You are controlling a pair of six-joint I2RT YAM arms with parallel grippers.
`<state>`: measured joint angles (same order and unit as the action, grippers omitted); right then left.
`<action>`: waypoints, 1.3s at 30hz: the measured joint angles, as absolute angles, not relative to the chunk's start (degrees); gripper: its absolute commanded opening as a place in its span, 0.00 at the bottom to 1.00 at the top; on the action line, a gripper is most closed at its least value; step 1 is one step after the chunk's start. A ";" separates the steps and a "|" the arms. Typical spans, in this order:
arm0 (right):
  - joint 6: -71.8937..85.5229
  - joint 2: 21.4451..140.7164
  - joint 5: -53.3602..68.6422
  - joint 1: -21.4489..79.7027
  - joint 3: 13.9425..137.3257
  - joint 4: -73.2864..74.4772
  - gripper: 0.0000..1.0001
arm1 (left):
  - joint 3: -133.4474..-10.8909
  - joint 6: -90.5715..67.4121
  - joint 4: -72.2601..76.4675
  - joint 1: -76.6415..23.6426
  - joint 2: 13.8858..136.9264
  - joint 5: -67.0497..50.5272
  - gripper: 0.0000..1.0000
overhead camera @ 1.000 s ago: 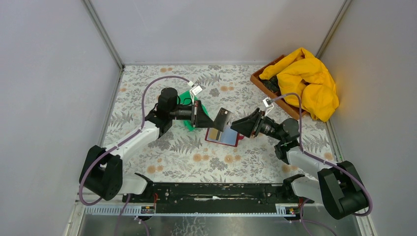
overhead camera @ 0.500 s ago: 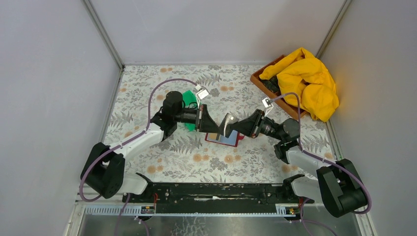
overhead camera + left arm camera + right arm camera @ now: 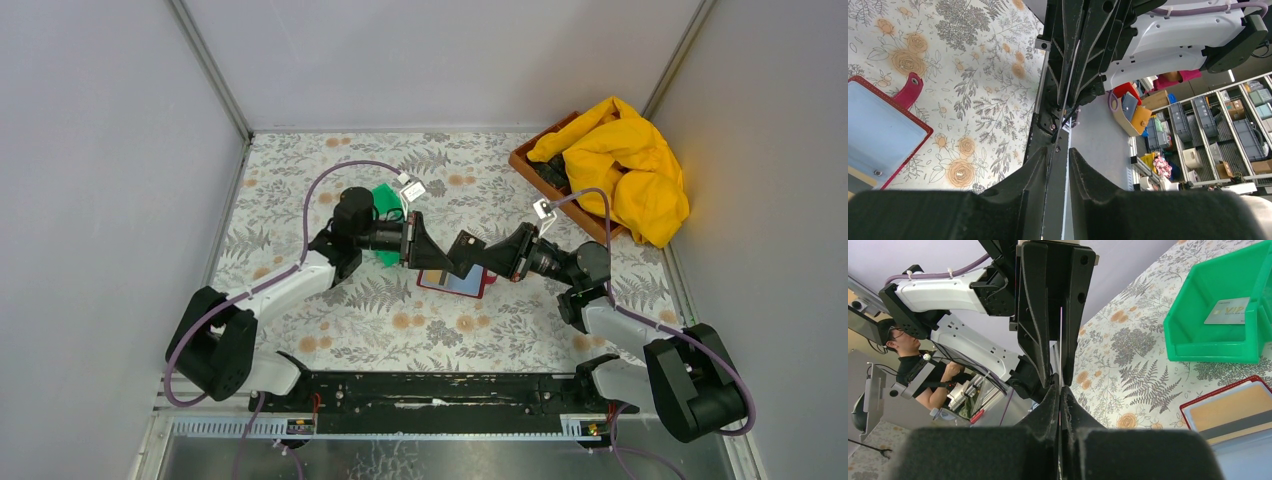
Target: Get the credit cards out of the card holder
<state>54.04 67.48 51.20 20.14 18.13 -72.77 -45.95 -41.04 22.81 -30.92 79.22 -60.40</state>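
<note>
My right gripper is holding the black credit card, and the green bin [image 3: 386,200] is next to my left gripper. So next I hand the card [image 3: 467,254] to my left gripper.
A black credit card [image 3: 463,247] hangs edge-up above the open dark red card holder [image 3: 482,290], between both grippers. My right gripper [image 3: 487,258] is shut on one end of it; in the right wrist view the card's thin edge [image 3: 1060,340] runs up from the pressed fingertips [image 3: 1060,386]. My left gripper [image 3: 440,255] stands around the other end, jaws slightly apart, with a gap beside the card [image 3: 1055,190]. The card holder [image 3: 1193,407] lies flat with a gold-tan card [image 3: 1233,412] in its pale sleeves. A grey-silver card [image 3: 1227,311] lies in the green bin [image 3: 1198,345].
The green bin [image 3: 383,200] sits just behind my left wrist. A brown tray [image 3: 525,160] with a yellow cloth [image 3: 620,165] stands at the back right corner. Grey walls close in three sides of the floral table.
My left gripper carried the black card rightward to my right gripper. The right jaws closed on it, and the left jaws have loosened.
</note>
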 measured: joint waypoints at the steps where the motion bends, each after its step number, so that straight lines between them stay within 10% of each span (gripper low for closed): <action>1: 54.04 67.48 51.22 20.14 18.13 -72.75 0.00 | -45.93 -41.06 22.92 -31.00 79.22 -60.23 0.30; 17: 54.04 67.57 51.66 20.14 17.41 -72.79 0.00 | -47.44 -42.98 26.87 -28.51 80.55 -59.90 0.00; 27: 54.11 67.57 51.70 20.14 17.41 -74.11 0.00 | -45.76 -51.09 39.46 -27.99 82.78 -63.37 0.00; 33: 54.35 67.64 51.83 20.14 17.41 -74.19 0.39 | -44.23 -57.10 47.79 -27.81 84.27 -64.69 0.00; 39: 53.21 67.77 51.20 20.14 17.39 -71.75 0.46 | -46.37 -50.96 39.57 -26.92 83.26 -64.51 0.00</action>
